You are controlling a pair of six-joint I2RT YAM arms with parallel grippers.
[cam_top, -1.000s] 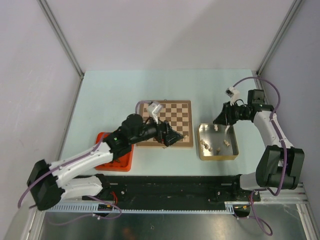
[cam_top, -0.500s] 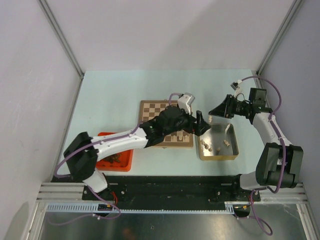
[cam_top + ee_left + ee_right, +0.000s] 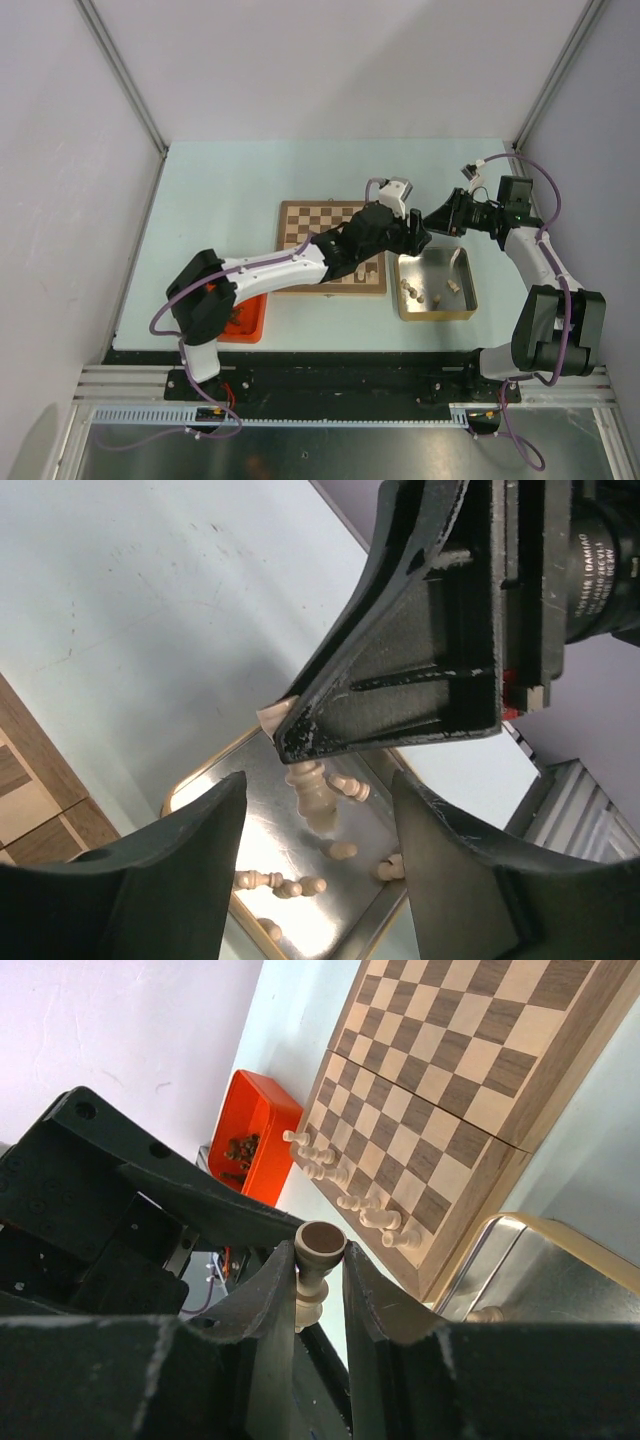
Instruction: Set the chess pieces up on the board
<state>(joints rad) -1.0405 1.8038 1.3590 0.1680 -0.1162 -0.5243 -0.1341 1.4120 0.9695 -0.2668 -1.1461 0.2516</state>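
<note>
The robot's right gripper has the chess piece by its base (image 3: 320, 1244), so next the left gripper takes the chess piece from its head end (image 3: 319, 808) and then holds it out for the right gripper to take back by its base.
In the right wrist view my right gripper (image 3: 321, 1272) is shut on a pale beige chess piece (image 3: 320, 1241), held by its base with the head pointing away. In the left wrist view that piece (image 3: 312, 788) hangs from the right gripper (image 3: 298, 735) above the tin. It sits between the fingers (image 3: 140, 880) of my left gripper (image 3: 318, 832), which is open and not touching it. From above, the left gripper (image 3: 417, 238) meets the right gripper (image 3: 433, 224) just right of the board (image 3: 300, 215). Several pale pieces (image 3: 350, 1198) stand along the board's (image 3: 440, 1080) near edge.
A gold metal tin (image 3: 405, 300) with several loose pale pieces (image 3: 268, 882) lies right of the board, under both grippers. A red tray (image 3: 250, 322) holding dark pieces sits at the board's near left corner, also seen in the right wrist view as the red tray (image 3: 262, 1110).
My left arm has swung from the board's near edge across to the right gripper, and its jaws have narrowed. The right gripper has lifted from the tin and turned toward the left arm.
</note>
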